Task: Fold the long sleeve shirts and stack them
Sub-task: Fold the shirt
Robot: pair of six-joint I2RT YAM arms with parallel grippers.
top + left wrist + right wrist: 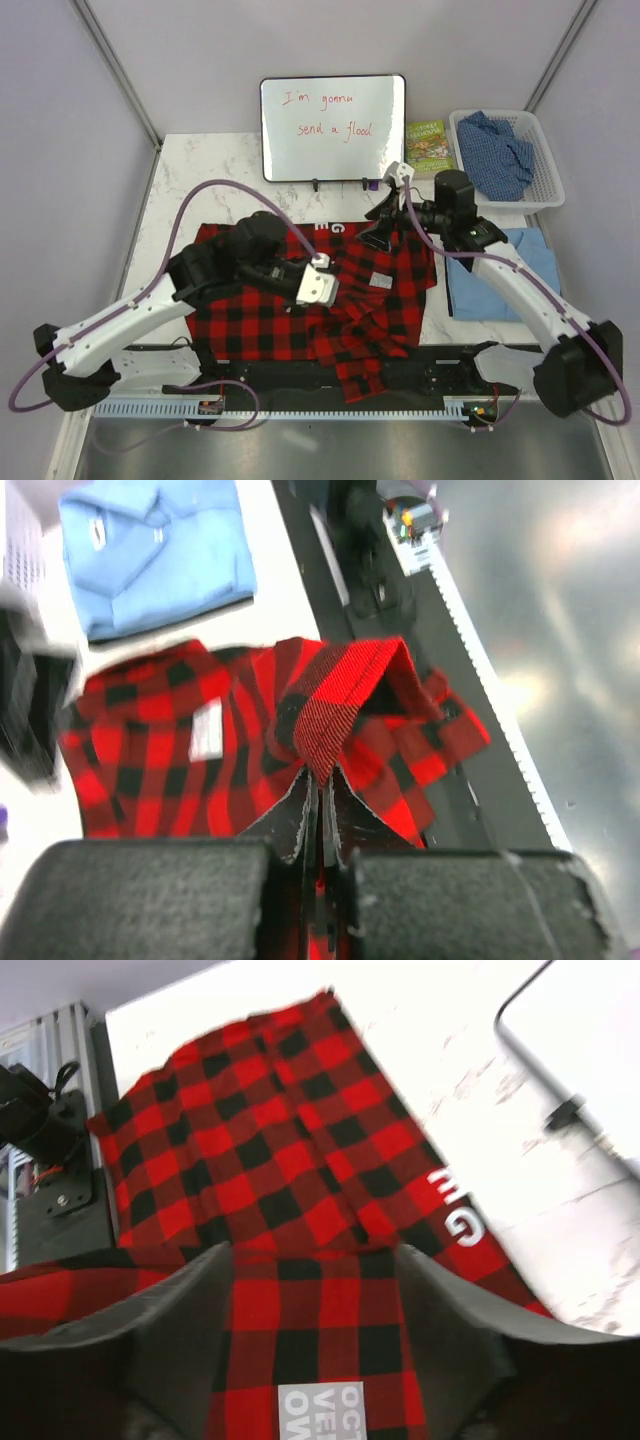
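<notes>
The raised cloth (345, 685) in my left gripper is bunched up in the middle of the shirt. Next, my left gripper pulls it flat across the flannel toward the far corner (212, 234) opposite my right gripper.
The red-and-black checked flannel shirt (270, 320) lies spread and rumpled across the middle of the table, with white lettering (455, 1222) near its far edge. My left gripper (322, 790) is shut on a raised ridge of this flannel (340, 695), and in the top view it sits mid-shirt (316, 285). High above the flannel's far right part hangs my right gripper (381, 236). It is open (315, 1260), with only flat cloth (280, 1160) and a grey label between its fingers. A folded light blue shirt (490, 280) lies to the right. The darker blue speckled shirt (500, 150) sits in a basket.
A whiteboard (333, 128) with red writing stands at the back centre, a green book (428, 148) beside it. The white basket (470, 122) is at the back right. A black rail (300, 378) runs along the near table edge, and the flannel's sleeve drapes over it.
</notes>
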